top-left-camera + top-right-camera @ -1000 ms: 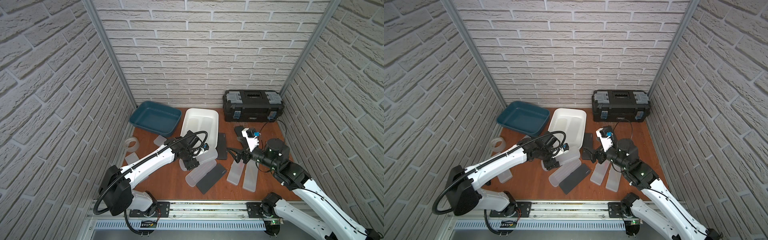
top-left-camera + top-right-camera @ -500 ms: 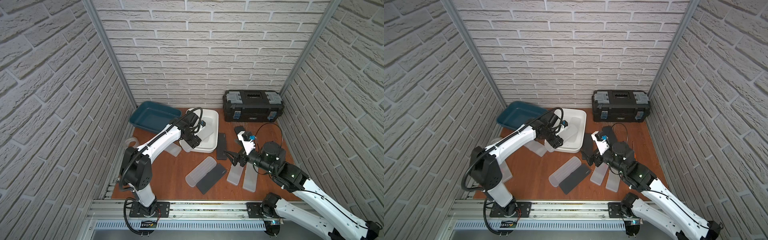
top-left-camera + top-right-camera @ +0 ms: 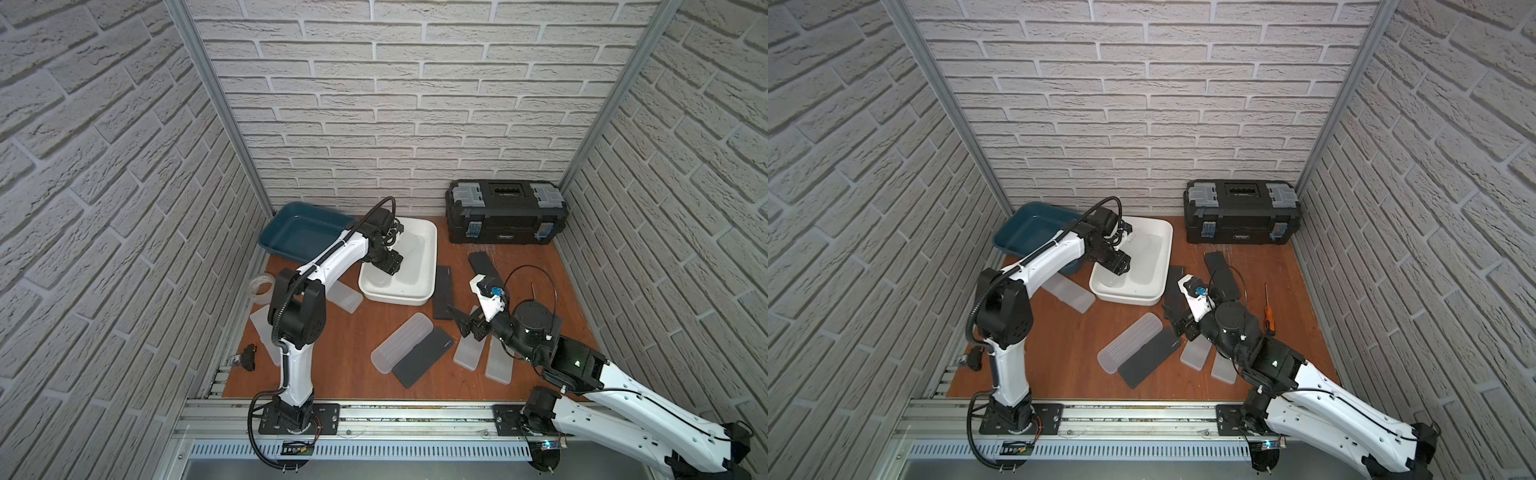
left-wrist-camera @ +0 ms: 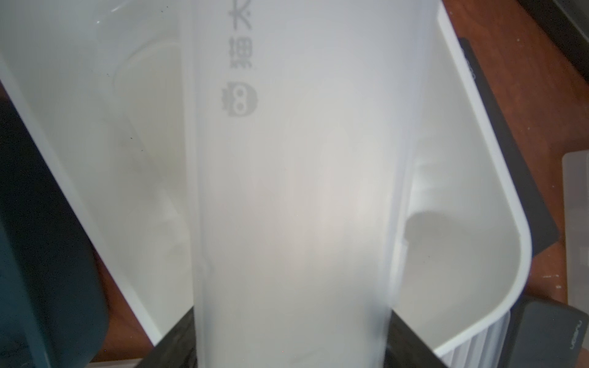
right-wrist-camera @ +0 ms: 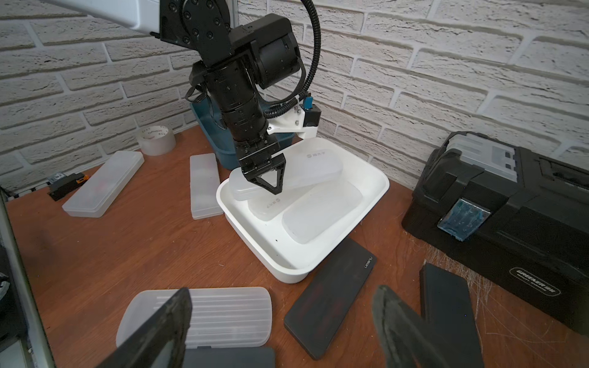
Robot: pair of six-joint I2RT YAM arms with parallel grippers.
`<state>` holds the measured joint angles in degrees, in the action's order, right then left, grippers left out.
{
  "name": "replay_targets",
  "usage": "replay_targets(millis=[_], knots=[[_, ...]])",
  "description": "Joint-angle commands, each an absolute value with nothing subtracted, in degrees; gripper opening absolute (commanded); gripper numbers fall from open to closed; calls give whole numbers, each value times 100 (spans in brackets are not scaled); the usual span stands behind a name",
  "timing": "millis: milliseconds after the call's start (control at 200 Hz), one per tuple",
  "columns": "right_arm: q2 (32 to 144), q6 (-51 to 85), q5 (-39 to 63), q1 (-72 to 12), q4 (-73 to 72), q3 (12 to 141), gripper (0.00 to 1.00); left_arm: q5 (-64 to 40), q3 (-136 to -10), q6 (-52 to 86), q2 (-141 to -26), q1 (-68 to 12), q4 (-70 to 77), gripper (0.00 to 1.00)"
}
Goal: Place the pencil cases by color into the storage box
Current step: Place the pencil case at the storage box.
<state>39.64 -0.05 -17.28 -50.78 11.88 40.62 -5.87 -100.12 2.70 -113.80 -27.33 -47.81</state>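
Observation:
A matching case [image 5: 273, 206] lies under my left gripper's frosted case [image 5: 314, 162] in the white storage box, so my left gripper should keep lowering its case until the two cases meet.
My left gripper [image 5: 266, 183] is shut on one end of a frosted white pencil case [image 5: 314, 169], which it holds tilted over the white storage box [image 3: 432, 257]. That case fills the left wrist view [image 4: 293, 191]. Two more frosted cases [image 5: 322, 210] lie inside the box. My right gripper [image 5: 280, 331] hangs open and empty above the table, over a ribbed frosted case [image 5: 204, 315] and a black case [image 5: 331, 280]. In both top views it sits right of centre [image 3: 467, 322] [image 3: 1177, 320]. The teal storage box [image 3: 291, 237] stands at the back left.
A black toolbox [image 3: 505, 216] stands at the back right. A clear tape roll [image 3: 261, 286] and more frosted cases [image 3: 343, 293] lie at the left. Other frosted cases [image 3: 498, 365] and black cases [image 3: 484, 266] lie around my right arm. An orange screwdriver [image 3: 1268, 316] lies at the right.
My left arm has carried the frosted case back over the white box. My right gripper has shifted slightly forward, its jaws a little narrower.

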Motion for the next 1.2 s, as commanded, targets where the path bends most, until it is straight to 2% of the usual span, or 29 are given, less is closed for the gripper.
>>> replay_targets(millis=[0, 480, 1195], knots=[[4057, -240, -2294, -5321, 639, 4013, 89, -660, -10203, 630, -11537, -2641, -4599, 71], [4246, -975, -3220, -6266, -384, 3482, 88, -176, -10368, 1329, -12001, -2598, -4525, 71], [4236, -1046, -3048, -6449, -848, 3134, 88, 454, -10956, 2218, -12774, -2575, -4807, 70]])
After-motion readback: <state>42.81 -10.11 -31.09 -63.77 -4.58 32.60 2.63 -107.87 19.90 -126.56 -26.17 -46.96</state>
